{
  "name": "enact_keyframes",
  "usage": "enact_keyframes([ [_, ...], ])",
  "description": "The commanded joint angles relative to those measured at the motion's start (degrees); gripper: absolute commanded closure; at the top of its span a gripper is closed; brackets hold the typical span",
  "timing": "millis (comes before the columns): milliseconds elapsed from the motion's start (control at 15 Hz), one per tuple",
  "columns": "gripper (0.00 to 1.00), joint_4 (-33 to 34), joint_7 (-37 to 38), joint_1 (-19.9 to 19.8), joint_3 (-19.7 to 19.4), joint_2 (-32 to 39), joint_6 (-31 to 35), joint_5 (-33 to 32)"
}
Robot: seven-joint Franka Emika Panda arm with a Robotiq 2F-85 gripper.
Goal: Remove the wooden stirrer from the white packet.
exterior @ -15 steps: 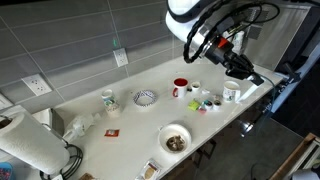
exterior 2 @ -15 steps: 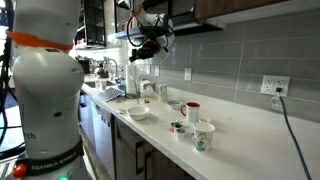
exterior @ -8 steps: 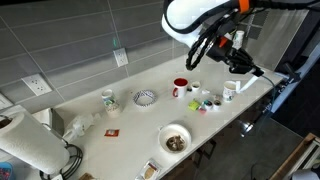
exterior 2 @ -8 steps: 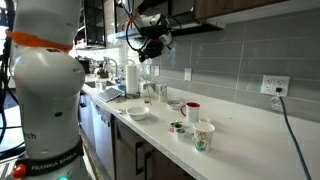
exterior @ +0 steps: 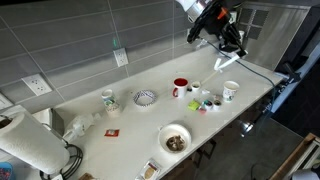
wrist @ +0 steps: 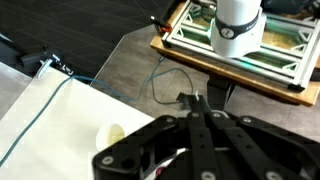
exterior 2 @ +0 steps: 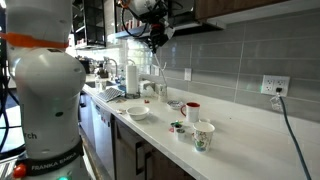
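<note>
My shut gripper is pointing past the counter edge at the floor (wrist: 178, 78), so I should swing back over the counter toward the red mug next.
My gripper (exterior: 224, 38) is raised high above the far end of the counter and is shut. A slim white packet (exterior: 229, 62) hangs from its fingertips; it also shows in an exterior view (exterior 2: 155, 62) as a thin pale strip. In the wrist view the shut fingers (wrist: 196, 102) pinch a thin white tip. The wooden stirrer shows as a thin pale tan stick running down from the end of the slim white packet. The white paper cup (exterior: 230, 92) stands on the counter below the gripper, also seen in an exterior view (exterior 2: 203, 135).
On the counter stand a red mug (exterior: 180, 87), a patterned bowl (exterior: 146, 98), a bowl with brown contents (exterior: 175, 140), a small mug (exterior: 108, 99) and small items (exterior: 205, 101). A paper towel roll (exterior: 25, 140) stands at one end. The counter edge (wrist: 60, 85) drops to the floor.
The gripper has risen a little higher over the counter. The slim white packet has come up with it and still hangs free.
</note>
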Motion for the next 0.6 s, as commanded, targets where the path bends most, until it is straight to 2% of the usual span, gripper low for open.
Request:
enact_keyframes([
  [0, 1.00, -3.2, -0.4, 0.2, 0.2, -2.9, 8.6, -3.2],
  [67, 1.00, -4.7, 0.1, -0.6, -0.4, -4.3, 14.1, 0.4],
  [133, 1.00, -5.3, 0.5, -0.9, -0.8, -4.3, 16.2, 2.5],
  [200, 1.00, -4.6, 0.8, -0.3, -0.4, -2.5, 11.7, -1.7],
  [267, 1.00, -5.2, 0.4, -0.6, -0.6, -2.6, 12.9, -0.8],
  [333, 1.00, -6.7, -1.9, -1.6, -1.5, -4.2, 19.9, 5.3],
  [400, 1.00, -7.2, -2.8, -1.7, -1.7, -4.2, 21.8, 6.8],
  [467, 1.00, -5.0, 0.5, -1.0, -1.2, -1.5, 13.4, 0.6],
  [533, 1.00, -4.9, 1.2, -1.0, -1.3, -1.2, 11.4, -0.9],
])
